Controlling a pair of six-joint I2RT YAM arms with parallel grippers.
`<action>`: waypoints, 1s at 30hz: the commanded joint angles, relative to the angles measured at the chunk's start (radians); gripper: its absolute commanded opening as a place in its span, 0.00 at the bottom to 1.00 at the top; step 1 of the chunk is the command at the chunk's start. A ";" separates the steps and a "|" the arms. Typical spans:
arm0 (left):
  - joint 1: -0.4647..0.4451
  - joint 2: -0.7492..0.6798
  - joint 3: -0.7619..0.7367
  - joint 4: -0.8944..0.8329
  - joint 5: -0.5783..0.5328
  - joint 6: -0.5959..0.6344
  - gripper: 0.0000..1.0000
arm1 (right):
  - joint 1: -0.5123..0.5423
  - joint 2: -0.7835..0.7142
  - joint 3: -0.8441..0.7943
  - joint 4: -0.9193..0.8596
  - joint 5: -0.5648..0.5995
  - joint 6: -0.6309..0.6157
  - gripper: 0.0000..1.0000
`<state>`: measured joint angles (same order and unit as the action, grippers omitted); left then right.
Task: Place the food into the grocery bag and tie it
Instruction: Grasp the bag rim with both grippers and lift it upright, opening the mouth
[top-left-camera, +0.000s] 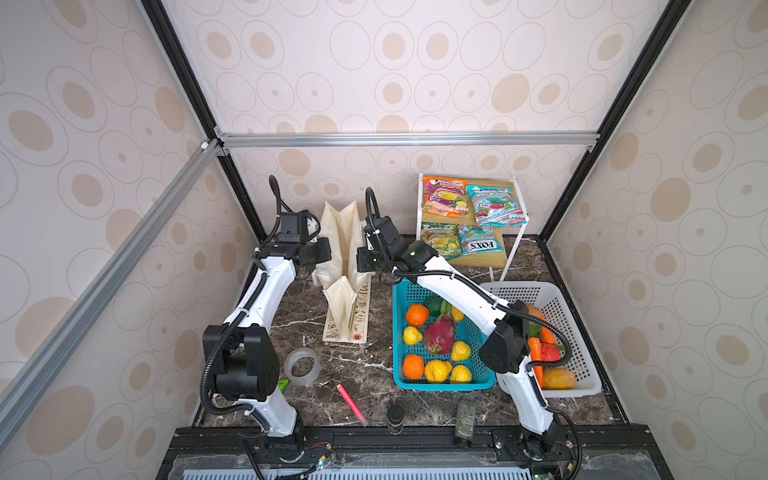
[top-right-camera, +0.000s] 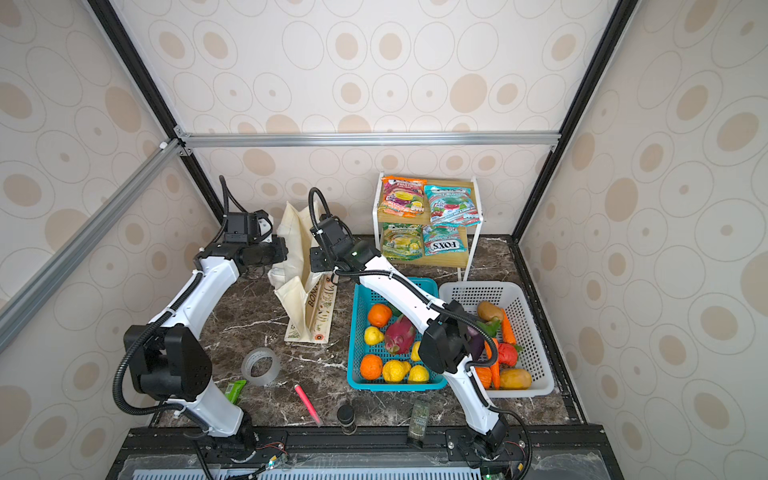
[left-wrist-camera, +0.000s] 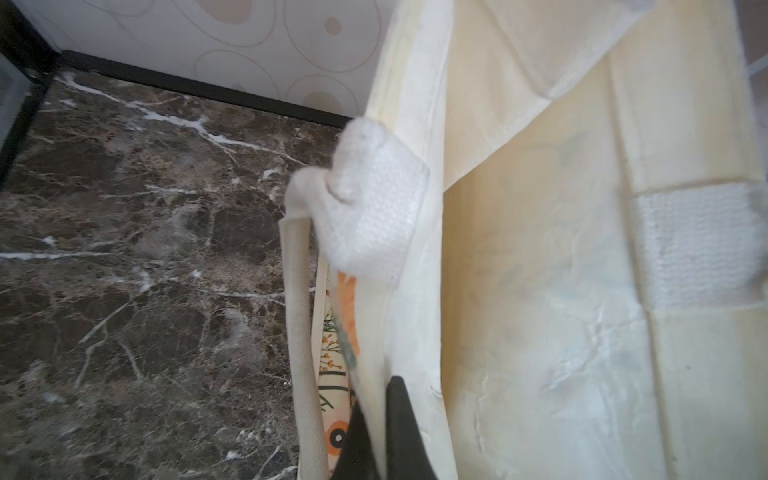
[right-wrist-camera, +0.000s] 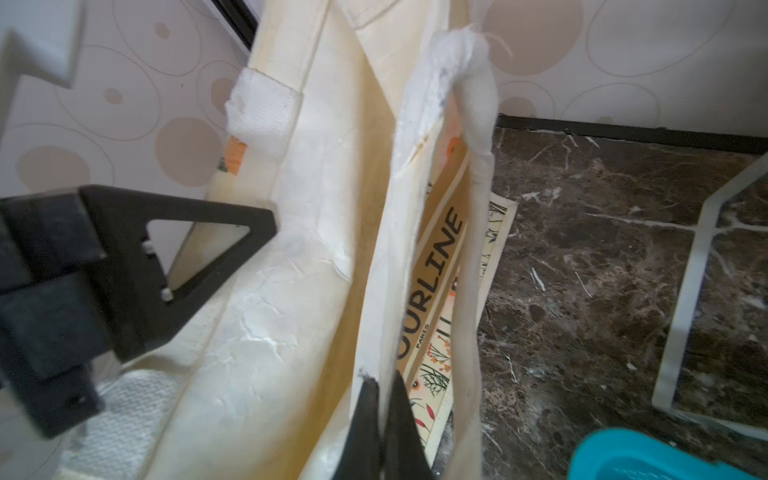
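My grippers should widen the grocery bag's opening (top-left-camera: 345, 244), which is only a narrow gap, and pull its sides (top-left-camera: 326, 275) far apart before my right gripper gets the dragon fruit.
The grocery bag (top-left-camera: 341, 237) (top-right-camera: 297, 245) stands at the back of the table, its mouth spread between my two grippers. My left gripper (left-wrist-camera: 376, 401) (top-left-camera: 326, 259) is shut on the bag's left wall (left-wrist-camera: 540, 291), near a white handle (left-wrist-camera: 374, 208). On the opposite wall (right-wrist-camera: 386, 249), beside the "BONJOURLINE" band (right-wrist-camera: 436, 266), my right gripper (right-wrist-camera: 382, 384) (top-left-camera: 360, 268) is shut too. The food is apart from the bag. A pink dragon fruit (top-left-camera: 440, 332) and yellow citrus (top-left-camera: 437, 370) lie in a turquoise basket (top-left-camera: 440, 385). Candy packets (top-left-camera: 444, 197) sit on a small shelf (top-left-camera: 513, 249).
A white basket (top-left-camera: 582, 332) with more vegetables stands at the right. A tape roll (top-left-camera: 302, 366), a pink pen (top-left-camera: 351, 403), a green bar (top-left-camera: 283, 384) and two dark jars (top-left-camera: 395, 417) lie near the front edge. My right arm reaches over the turquoise basket.
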<state>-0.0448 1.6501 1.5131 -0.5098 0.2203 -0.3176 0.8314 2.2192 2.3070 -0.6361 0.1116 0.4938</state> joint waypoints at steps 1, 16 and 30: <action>0.015 -0.103 0.012 -0.055 -0.100 0.039 0.00 | 0.004 -0.107 -0.083 -0.053 0.090 -0.056 0.00; 0.046 -0.282 -0.144 -0.083 -0.131 0.069 0.00 | -0.010 -0.393 -0.412 -0.167 0.273 -0.119 0.00; 0.046 -0.321 -0.355 0.149 0.094 0.043 0.00 | -0.011 -0.467 -0.555 -0.062 0.126 -0.101 0.43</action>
<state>-0.0048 1.3491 1.1797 -0.4473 0.2356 -0.2760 0.8249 1.8198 1.7935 -0.7280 0.2741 0.4000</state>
